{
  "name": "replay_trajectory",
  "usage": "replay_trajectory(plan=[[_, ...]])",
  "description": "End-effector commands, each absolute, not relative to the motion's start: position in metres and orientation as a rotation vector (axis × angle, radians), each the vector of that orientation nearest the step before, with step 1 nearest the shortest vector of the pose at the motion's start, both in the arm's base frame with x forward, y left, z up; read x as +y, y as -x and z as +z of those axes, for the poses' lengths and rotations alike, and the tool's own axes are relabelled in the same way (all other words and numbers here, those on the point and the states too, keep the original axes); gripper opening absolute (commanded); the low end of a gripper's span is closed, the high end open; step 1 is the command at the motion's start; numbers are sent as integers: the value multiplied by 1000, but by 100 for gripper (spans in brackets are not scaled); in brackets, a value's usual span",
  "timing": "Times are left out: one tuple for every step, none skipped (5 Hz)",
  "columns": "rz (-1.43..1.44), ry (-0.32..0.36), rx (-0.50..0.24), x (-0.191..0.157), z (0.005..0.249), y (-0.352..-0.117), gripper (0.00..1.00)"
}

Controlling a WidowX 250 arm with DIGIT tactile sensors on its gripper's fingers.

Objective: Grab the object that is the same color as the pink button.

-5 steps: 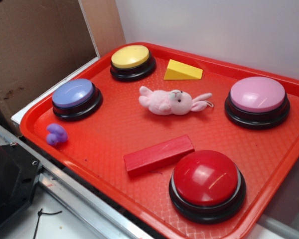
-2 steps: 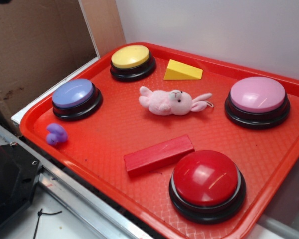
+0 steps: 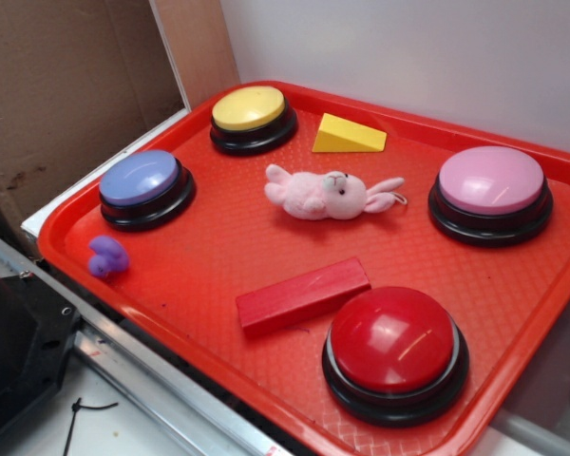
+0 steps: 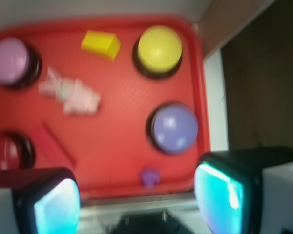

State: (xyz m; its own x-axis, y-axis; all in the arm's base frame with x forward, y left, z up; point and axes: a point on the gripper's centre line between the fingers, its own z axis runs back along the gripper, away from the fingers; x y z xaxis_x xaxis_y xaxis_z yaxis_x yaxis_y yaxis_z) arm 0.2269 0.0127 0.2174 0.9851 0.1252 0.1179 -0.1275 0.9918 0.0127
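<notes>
The bunny's length (image 4: pixel 70 94) runs almost along the opening of my gripper. I should turn my gripper crosswise and lower its fingers on both sides of the bunny's belly (image 3: pixel 308 197).
A pale pink plush bunny (image 3: pixel 331 195) lies on its side in the middle of the red tray (image 3: pixel 218 256). It also shows blurred in the wrist view (image 4: pixel 73 93). The pink button (image 3: pixel 491 180) on a black base stands at the tray's right, apart from the bunny, and shows in the wrist view (image 4: pixel 10 61) at the top left. My gripper (image 4: pixel 141 200) is open and empty, high above the tray's near edge, with its teal pads (image 4: pixel 219 195) wide apart. It is out of the exterior view.
On the tray are a red button (image 3: pixel 392 340), a red block (image 3: pixel 302 294), a lavender-blue button (image 3: pixel 141 179), a yellow button (image 3: pixel 250 107), a yellow wedge (image 3: pixel 347 135) and a small purple duck (image 3: pixel 107 256). Cardboard (image 3: pixel 66 85) stands at the left.
</notes>
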Motion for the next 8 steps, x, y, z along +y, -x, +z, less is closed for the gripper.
replay_trajectory(plan=[[-361, -20, -42, -82, 191, -292, 100], [-611, -25, -6, -113, 180, -250, 100], [-766, -70, 35, -84, 164, -222, 100], [-786, -70, 66, -40, 145, -217, 100], [-807, -62, 102, -27, 132, -224, 100], [-861, -26, 98, -35, 121, -239, 100], [-916, -17, 103, -54, 108, -245, 100], [-912, -12, 106, -67, 84, -252, 100]])
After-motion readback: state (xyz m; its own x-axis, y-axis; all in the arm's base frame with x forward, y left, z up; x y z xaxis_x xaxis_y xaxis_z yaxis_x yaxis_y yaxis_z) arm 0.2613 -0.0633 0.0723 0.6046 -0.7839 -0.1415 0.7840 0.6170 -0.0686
